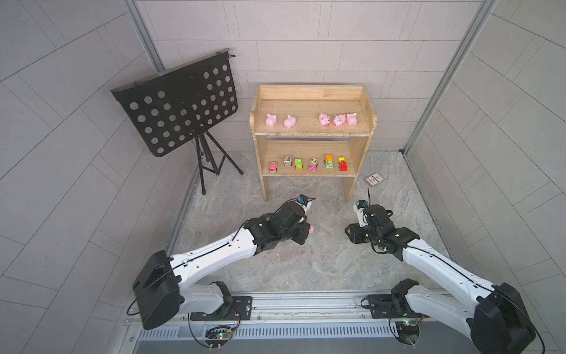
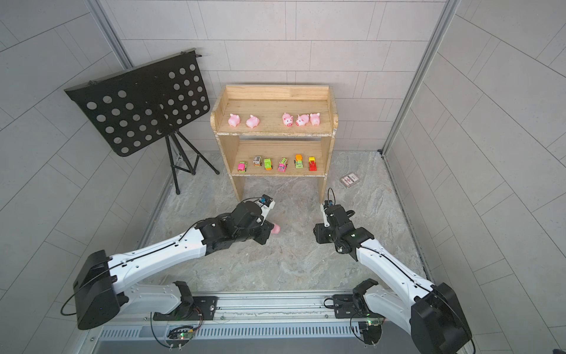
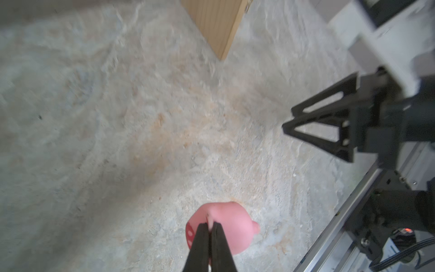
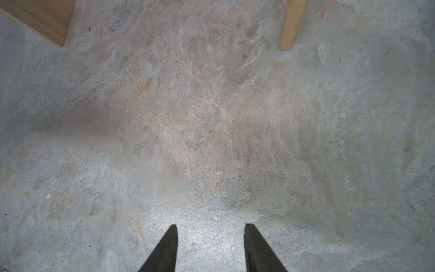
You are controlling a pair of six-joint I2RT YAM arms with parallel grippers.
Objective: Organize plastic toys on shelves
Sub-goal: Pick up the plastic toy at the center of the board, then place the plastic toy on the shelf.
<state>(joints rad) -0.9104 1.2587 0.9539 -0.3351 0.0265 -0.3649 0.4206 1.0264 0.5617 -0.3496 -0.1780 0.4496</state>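
The pigs on the top board leave a gap (image 1: pixel 307 121) for the one in my left gripper (image 1: pixel 311 229), so I should keep carrying it until it sits there.
My left gripper (image 3: pixel 210 226) is shut on a glossy pink pig (image 3: pixel 229 222), pinching a small fold on top of it just above the stone floor. In both top views only a bit of that pig (image 1: pixel 311 230) (image 2: pixel 275 228) shows past the left wrist. Beside it, my right gripper (image 4: pixel 210 227) (image 1: pixel 352 234) hangs open and empty over bare floor. The wooden shelves (image 1: pixel 312 92) (image 2: pixel 275 92) stand at the back. Several pink pigs (image 1: pixel 271 120) line the top board and several toy vehicles (image 1: pixel 312 164) the lower one.
A black perforated music stand (image 1: pixel 177 104) on a tripod stands left of the shelves. A flat grey-red card packet (image 1: pixel 374 180) lies on the floor right of them. The shelf legs (image 4: pixel 42 18) (image 3: pixel 216 26) stand just ahead of both grippers. Walls enclose the floor.
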